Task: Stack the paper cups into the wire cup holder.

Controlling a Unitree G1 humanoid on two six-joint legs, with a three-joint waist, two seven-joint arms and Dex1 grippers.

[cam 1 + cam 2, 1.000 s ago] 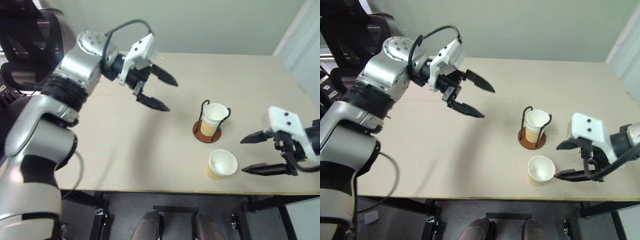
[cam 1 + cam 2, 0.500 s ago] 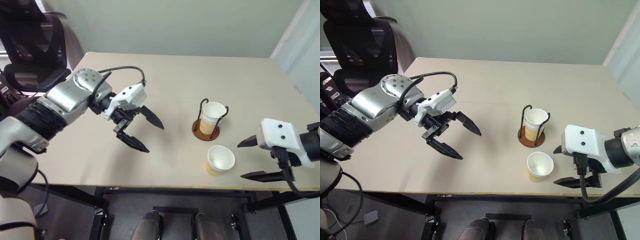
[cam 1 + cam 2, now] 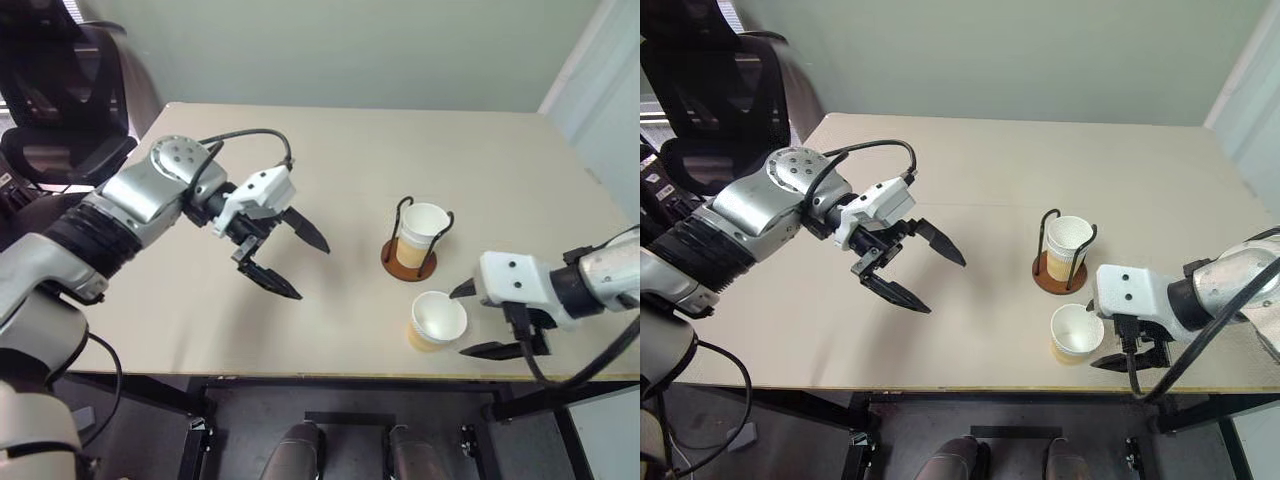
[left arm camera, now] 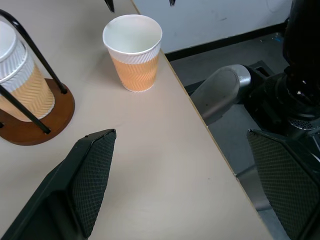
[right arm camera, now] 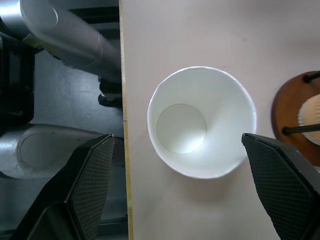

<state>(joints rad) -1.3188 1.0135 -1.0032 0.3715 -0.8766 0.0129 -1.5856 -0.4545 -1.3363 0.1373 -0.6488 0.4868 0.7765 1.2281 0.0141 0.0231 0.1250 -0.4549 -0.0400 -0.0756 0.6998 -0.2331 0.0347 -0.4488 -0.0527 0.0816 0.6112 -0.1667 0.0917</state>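
My right gripper keeps moving in, as the loose cup's opening faces its spread fingers, until a finger reaches inside, then closes on the loose cup's rim.
The wire cup holder, a reddish-brown disc with black wire loops, stands on the table right of centre with a paper cup upright inside it. A second paper cup stands loose just in front of it, near the table's front edge. My right gripper is open right beside this loose cup, on its right. In the right wrist view the cup lies between and ahead of the spread fingers. My left gripper hovers open and empty over the table's middle, well left of the holder.
The loose cup stands close to the table's front edge, with the floor and table frame below. A black office chair stands behind the table's far left corner. A pale wall panel borders the right side.
My right gripper has moved left and down to the loose cup's side. My left arm has dropped lower over the table. The head view has shifted too.
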